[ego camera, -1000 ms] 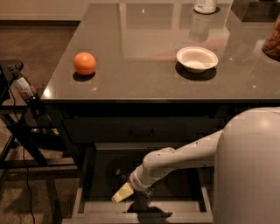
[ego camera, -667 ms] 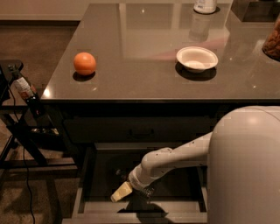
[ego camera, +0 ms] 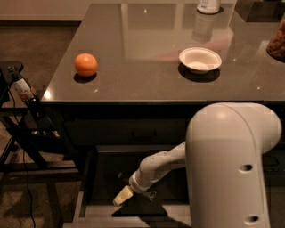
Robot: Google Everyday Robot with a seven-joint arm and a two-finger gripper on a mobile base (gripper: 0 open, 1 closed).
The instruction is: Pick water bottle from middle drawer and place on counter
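Observation:
The water bottle (ego camera: 149,193) will come up at a tilt when I lift, with its body sticking out below my gripper, because a clear glint shows under my slanted wrist (ego camera: 156,169).
The middle drawer (ego camera: 84,196) is pulled open below the counter (ego camera: 147,75), with a dark floor and grey side walls. My arm reaches down into it. My gripper (ego camera: 121,197) is low over the drawer floor near the front left, its pale tip pointing left. A small clear glinting piece (ego camera: 150,194) shows just under the wrist; it may be part of the water bottle, most of which is hidden by the arm.
On the counter are an orange (ego camera: 85,64), a white bowl (ego camera: 200,59) and a white container (ego camera: 208,5) at the back. A black metal stand (ego camera: 20,133) with a dark bottle (ego camera: 24,89) is at the left. My arm's large white housing (ego camera: 231,164) blocks the drawer's right side.
My arm's white housing has shifted left and covers more of the drawer. The gripper stays at nearly the same spot in the drawer.

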